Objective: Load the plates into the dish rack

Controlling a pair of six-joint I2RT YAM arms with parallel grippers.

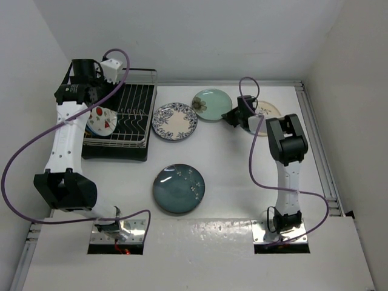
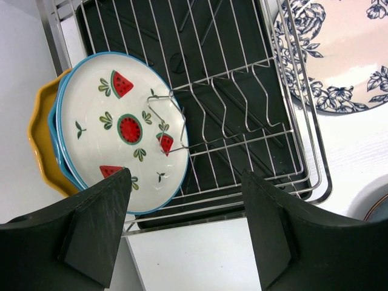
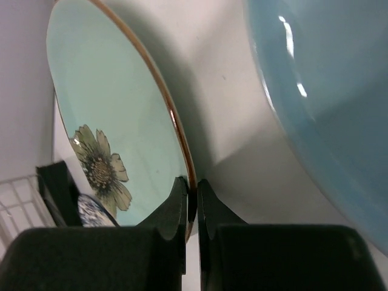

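Note:
The dish rack (image 1: pixel 131 115) is a long way from my right gripper, which is holding the mint green plate. I should first hand the plate's free rim (image 1: pixel 195 104) to my left gripper.
The dish rack (image 1: pixel 130 115) stands at the far left. It holds the watermelon plate (image 1: pixel 103 121) upright, with the bright blue plate (image 2: pixel 57 145) and the yellow plate (image 2: pixel 37 136) behind it. My left gripper (image 1: pixel 96 97) hangs open and empty above the rack's left part (image 2: pixel 185 182). My right gripper (image 1: pixel 233 115) is shut on the right rim of the mint green plate (image 1: pixel 211 104), and its jaws pinch the gold edge (image 3: pixel 192 194). The blue-floral plate (image 1: pixel 174 121), the dark teal plate (image 1: pixel 178 189) and the blue-and-cream plate (image 1: pixel 270 111) lie flat on the table.
The rack's right-hand tines (image 2: pixel 242 109) stand free of plates. The blue-and-cream plate's blue side (image 3: pixel 321 91) is close to the right of my right gripper. White walls close in the table at the left, back and right.

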